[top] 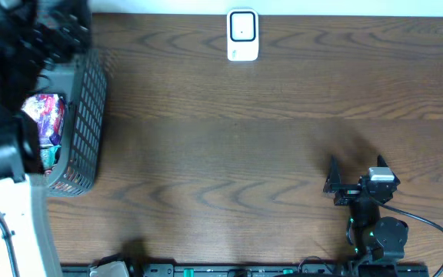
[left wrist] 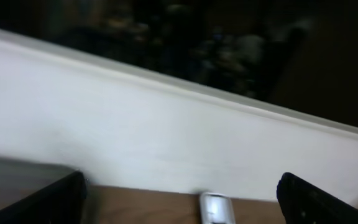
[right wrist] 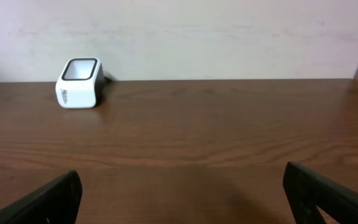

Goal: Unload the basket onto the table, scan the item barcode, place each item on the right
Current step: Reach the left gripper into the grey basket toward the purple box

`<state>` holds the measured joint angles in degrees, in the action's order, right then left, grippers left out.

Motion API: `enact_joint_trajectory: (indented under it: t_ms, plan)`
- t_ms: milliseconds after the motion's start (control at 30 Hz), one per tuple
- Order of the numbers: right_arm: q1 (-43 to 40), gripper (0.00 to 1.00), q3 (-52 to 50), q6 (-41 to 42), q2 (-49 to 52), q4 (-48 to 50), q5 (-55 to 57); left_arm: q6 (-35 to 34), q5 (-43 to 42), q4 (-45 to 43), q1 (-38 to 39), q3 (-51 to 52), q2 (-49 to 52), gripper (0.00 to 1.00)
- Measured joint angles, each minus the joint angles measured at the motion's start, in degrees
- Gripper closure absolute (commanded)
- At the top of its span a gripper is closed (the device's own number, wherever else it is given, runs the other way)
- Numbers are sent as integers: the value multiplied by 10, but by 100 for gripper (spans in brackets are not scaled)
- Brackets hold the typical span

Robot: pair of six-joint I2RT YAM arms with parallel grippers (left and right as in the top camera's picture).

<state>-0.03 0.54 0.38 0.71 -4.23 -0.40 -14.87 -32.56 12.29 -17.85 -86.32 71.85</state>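
The purple packet [top: 47, 117] is lying uncovered in the grey basket [top: 83, 131] and my left gripper is open. I continue to reach down until the gripper's fingers close on the packet.
The items are colourful packets [top: 46, 115] lying in a grey mesh basket [top: 91, 115] at the table's left edge; no barcode shows. The white scanner [top: 242, 35] stands at the back middle, also seen as the scanner [right wrist: 79, 83] and, blurred, as the scanner [left wrist: 216, 208]. My left gripper [top: 60, 35] is a dark blur above the basket's far end. In the left wrist view the left gripper [left wrist: 182, 186] is open and empty, facing the white wall. My right gripper [top: 356, 165] rests open at the front right; the right gripper [right wrist: 182, 186] holds nothing.
The left arm's white link [top: 21, 223] crosses the front left corner and hides part of the basket. A black cable [top: 429, 227] loops by the right arm's base. Brown wooden tabletop [top: 229, 154] lies between basket, scanner and right gripper.
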Motion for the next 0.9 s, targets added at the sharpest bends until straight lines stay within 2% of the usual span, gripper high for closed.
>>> enact_joint_trajectory:
  t_ms: [167,267,433,567,900]
  plan:
    - [0,1,0,0,0,0,0,18,33,55,-88,-7,21,2]
    - [0,1,0,0,0,0,0,62,94,125,-122,-14,39,2]
    - [0,1,0,0,0,0,0,145,156,218,-127,-16,82,2]
    - [0,1,0,0,0,0,0,200,176,253,-127,-16,124,2]
    - [0,1,0,0,0,0,0,237,236,334,-127,-16,216,2]
